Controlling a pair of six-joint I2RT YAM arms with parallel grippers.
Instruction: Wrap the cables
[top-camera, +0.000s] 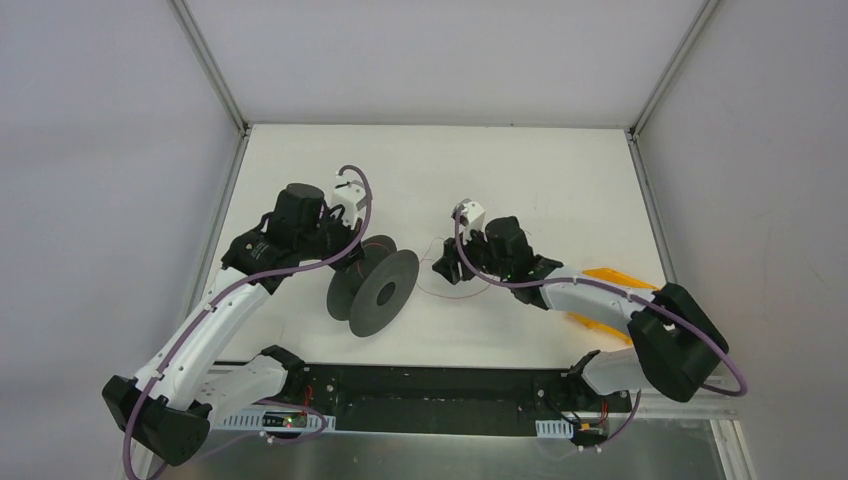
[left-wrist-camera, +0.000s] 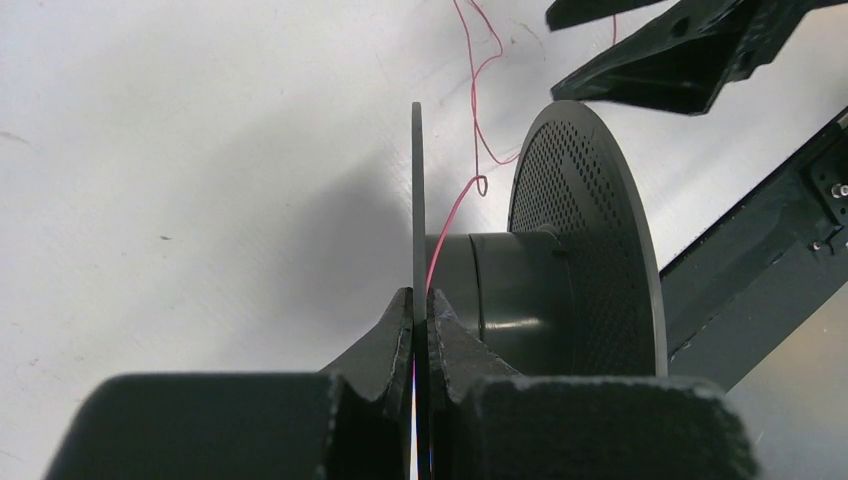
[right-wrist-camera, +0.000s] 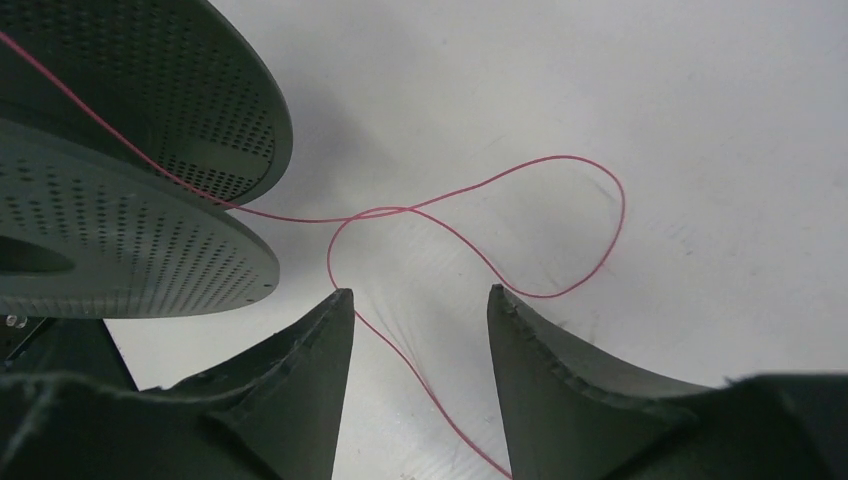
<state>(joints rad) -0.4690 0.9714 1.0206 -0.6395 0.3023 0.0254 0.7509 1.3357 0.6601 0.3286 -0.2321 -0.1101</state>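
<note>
My gripper is about to lift and carry the cable (right-wrist-camera: 414, 371), and loose round loops (right-wrist-camera: 385, 212) cross beside the spool. The cable will therefore stay curled in the air.
The cable (right-wrist-camera: 410, 361) is a thin pinkish-red strand lying in loose loops on the white table. It runs from the dark grey spool (top-camera: 372, 285) out to the right, and shows faintly in the top view (top-camera: 455, 296). My left gripper (left-wrist-camera: 420, 305) is shut on the thin edge of the spool's flange (left-wrist-camera: 418, 200), holding the spool on its rim. The cable (left-wrist-camera: 475, 100) leads onto the hub (left-wrist-camera: 500, 290). My right gripper (right-wrist-camera: 420, 295) is open just above the table, with the strand passing between its fingers, untouched. The spool's flanges (right-wrist-camera: 130, 240) are close on its left.
The table's side walls rise left, right and back. An orange-yellow tray (top-camera: 620, 278) lies under the right arm near the right edge. A black rail (top-camera: 430, 395) with the arm bases runs along the front edge. The right gripper (left-wrist-camera: 650, 70) shows beyond the spool in the left wrist view.
</note>
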